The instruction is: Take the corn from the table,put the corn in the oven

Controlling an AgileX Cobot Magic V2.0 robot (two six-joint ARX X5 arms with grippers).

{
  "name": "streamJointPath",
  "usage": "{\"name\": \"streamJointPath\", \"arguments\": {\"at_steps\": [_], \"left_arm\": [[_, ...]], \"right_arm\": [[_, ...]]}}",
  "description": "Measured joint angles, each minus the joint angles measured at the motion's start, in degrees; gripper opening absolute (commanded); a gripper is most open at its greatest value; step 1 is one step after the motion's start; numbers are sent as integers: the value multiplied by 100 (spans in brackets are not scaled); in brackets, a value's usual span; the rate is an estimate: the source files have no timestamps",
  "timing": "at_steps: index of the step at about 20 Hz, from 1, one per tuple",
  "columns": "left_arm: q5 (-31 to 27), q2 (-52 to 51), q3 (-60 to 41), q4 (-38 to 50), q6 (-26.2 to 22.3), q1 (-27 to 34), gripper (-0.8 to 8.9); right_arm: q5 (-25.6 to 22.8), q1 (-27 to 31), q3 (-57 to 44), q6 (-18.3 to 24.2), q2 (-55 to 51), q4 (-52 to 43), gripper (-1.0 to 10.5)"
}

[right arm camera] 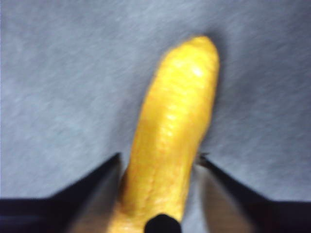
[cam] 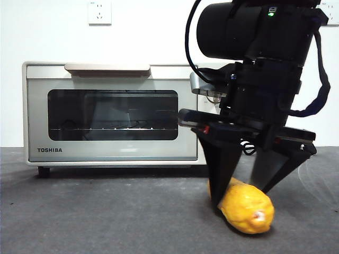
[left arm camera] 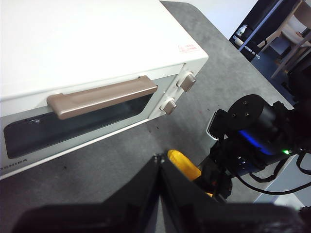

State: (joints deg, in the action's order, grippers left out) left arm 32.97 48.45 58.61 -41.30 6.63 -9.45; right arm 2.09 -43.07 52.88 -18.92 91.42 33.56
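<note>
The beige handle [cam: 108, 70] stretches along the top of the oven door [cam: 112, 115], so the oven door will swing down and lie flat when the robot opens it.
The corn [cam: 246, 210] lies on the table [cam: 106, 217] in front of the oven's right end, its whitish stub end facing the front camera. My right gripper [cam: 241, 197] has come down from above and stands open astride the cob. One jaw is on each side, close to the cob, as the blurred right wrist view of the corn [right arm camera: 172, 145] shows. The oven [cam: 111, 114] stands at the back left with its door closed. My left gripper [left arm camera: 159, 160] is shut and empty, hovering above the table in front of the oven [left arm camera: 97, 53], and the corn [left arm camera: 183, 164] shows just beyond it.
A black cord runs behind the right arm beside the oven. The oven's beige handle [left arm camera: 102, 96] and two knobs [left arm camera: 177, 92] face the left wrist camera. A wall socket [cam: 99, 11] is on the white wall. Chairs stand beyond the table's far corner [left arm camera: 296, 29].
</note>
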Motion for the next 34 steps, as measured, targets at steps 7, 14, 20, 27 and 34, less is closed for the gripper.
{"name": "streamJointPath", "arguments": {"at_steps": [7,14,20,27,34], "left_arm": [[0,498,0,691,-17,0,-5],[0,1209,0,1836,50,0,-5],[-2,1652,0,2074,50,-11,-5],[-619,2155,0,2406,50,-367,-6],[-1088,2621,0,2632,15,-640,-5]], "right_arm": [[286,-472,994,96,-219,809,-12],[-22,-1185,2114,181,-984,1217,-11],[-273,-1351,2463,184,-1784,1355,-11],[-315,-1349,2470,181,-2468,1362,-11],[-317,-1351,2470,181,-2712,1412,-11]]}}
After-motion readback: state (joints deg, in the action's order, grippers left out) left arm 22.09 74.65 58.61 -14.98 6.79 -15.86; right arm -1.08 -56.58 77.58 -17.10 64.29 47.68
